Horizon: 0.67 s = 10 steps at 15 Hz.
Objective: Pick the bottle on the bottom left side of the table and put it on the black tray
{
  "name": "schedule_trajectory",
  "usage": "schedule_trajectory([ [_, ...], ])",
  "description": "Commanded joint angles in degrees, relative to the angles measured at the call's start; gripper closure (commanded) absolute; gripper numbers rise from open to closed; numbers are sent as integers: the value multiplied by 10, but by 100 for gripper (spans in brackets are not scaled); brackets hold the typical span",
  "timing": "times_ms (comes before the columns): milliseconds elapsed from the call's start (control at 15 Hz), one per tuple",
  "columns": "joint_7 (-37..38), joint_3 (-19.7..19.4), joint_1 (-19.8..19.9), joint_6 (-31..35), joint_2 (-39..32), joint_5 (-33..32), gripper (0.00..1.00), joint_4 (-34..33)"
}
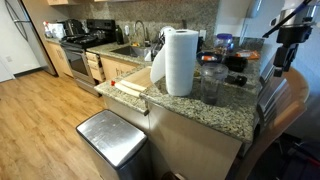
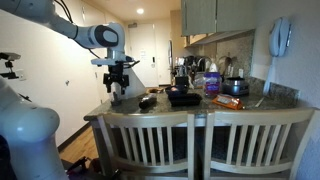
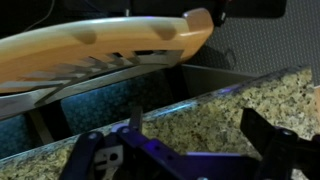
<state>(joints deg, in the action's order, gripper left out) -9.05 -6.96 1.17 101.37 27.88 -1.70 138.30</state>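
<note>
The table's edge [image 3: 188, 102] by the chair is under my gripper, so next I turn back over the table toward the small dark bottle [image 2: 148, 101] near the black tray.
My gripper [image 3: 197, 125] is open and empty, with only the speckled granite table [image 3: 215, 115] between its fingers. In both exterior views it hangs above the end of the table [image 2: 118, 88] [image 1: 288, 55]. A low black tray [image 2: 183, 98] sits mid-table. A small dark object [image 2: 148, 101] lies on the table between the gripper and the tray; I cannot tell if it is the bottle. A bottle with a purple label [image 2: 212, 82] stands behind the tray. No bottle shows in the wrist view.
A white paper towel roll [image 1: 180, 62] stands on the table next to a clear plastic tub [image 1: 212, 82]. Wooden chair backs [image 2: 190, 140] [image 3: 100, 45] line the table's edge. A steel bin [image 1: 112, 140] stands on the wood floor. Pots stand at the back [image 2: 235, 86].
</note>
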Motion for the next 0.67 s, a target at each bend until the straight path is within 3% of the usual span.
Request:
schedule_trajectory([
  [0,-79,-7,18,-85,-27,-89,0,-66],
  [67,-41,-3,10,-50,-5,-51,0,-31],
  [200,-62,-8,13,-71,-9,-77,0,-51],
  [467,-66,-12,11,-66,-22,-67,0,-59],
  [600,-16,-22,15,5,-73,-10,0,-84],
])
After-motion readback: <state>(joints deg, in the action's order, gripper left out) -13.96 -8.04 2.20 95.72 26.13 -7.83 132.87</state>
